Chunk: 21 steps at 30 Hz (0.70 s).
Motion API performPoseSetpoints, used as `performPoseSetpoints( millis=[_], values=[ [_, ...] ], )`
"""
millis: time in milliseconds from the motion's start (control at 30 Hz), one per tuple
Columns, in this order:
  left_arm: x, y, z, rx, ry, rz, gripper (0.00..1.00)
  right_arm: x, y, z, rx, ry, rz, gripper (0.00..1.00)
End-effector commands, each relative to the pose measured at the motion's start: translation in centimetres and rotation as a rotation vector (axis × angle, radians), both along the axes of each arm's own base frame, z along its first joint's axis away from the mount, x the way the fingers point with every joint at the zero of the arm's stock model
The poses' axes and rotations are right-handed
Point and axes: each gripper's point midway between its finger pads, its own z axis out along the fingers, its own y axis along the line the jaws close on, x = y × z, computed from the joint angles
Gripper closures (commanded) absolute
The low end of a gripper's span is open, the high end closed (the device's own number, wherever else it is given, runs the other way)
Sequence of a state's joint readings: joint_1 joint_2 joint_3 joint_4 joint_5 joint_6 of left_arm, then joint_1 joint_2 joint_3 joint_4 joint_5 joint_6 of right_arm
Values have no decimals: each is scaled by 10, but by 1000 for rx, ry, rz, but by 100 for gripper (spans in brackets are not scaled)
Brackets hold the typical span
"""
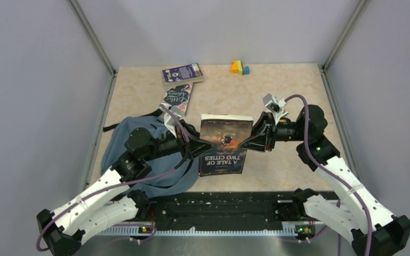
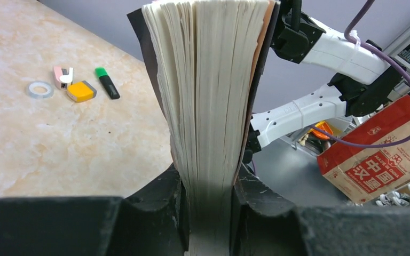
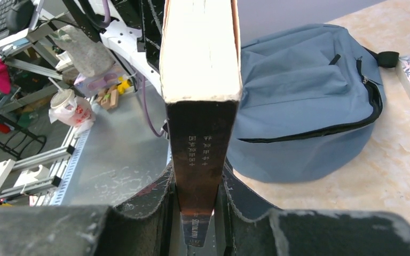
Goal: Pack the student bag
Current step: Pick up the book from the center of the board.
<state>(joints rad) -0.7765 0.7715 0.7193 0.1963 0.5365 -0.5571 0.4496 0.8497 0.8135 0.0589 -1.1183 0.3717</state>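
The bag's opening (image 3: 320, 133) is lying flat, so I should leave the book to my right gripper and lift the bag's flap (image 3: 301, 118) with my left gripper before the book goes in.
A thick paperback, "A Tale of Two Cities" (image 1: 223, 145), hangs over the middle of the table, held from both sides. My left gripper (image 1: 197, 146) is shut on its page edge (image 2: 208, 106), the black pads (image 2: 177, 205) pressed against both covers. My right gripper (image 1: 247, 143) is shut on the dark spine (image 3: 203, 138) from the other side. The student bag (image 1: 121, 144), soft dusty-blue fabric, lies on the table at the left, partly under my left arm. In the right wrist view the bag (image 3: 309, 101) sits just beyond the book, a dark zipper (image 3: 320, 130) curving across it.
Two more books lie at the back left, a purple one (image 1: 182, 73) and a dark one (image 1: 177, 95). Coloured blocks (image 1: 239, 67) stand at the back. The left wrist view shows a tape roll (image 2: 39, 89), an orange eraser (image 2: 81, 91) and a green highlighter (image 2: 107, 83).
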Motion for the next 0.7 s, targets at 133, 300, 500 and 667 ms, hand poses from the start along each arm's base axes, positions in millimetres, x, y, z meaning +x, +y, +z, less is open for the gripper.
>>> performPoseSetpoints(
  millis=[133,300,500,667],
  values=[
    [8,13,31,-178,-62,100,100,4,4,37,153,-129,-33,53],
    [13,18,42,-237,-83,140,100,-1,12,29,158,-109,-1,33],
    [14,22,53,-284,-97,156,100,3,17,14,149,-74,-5,27],
    [16,25,59,-317,-105,175,100,2,22,8,170,-38,22,33]
  ],
)
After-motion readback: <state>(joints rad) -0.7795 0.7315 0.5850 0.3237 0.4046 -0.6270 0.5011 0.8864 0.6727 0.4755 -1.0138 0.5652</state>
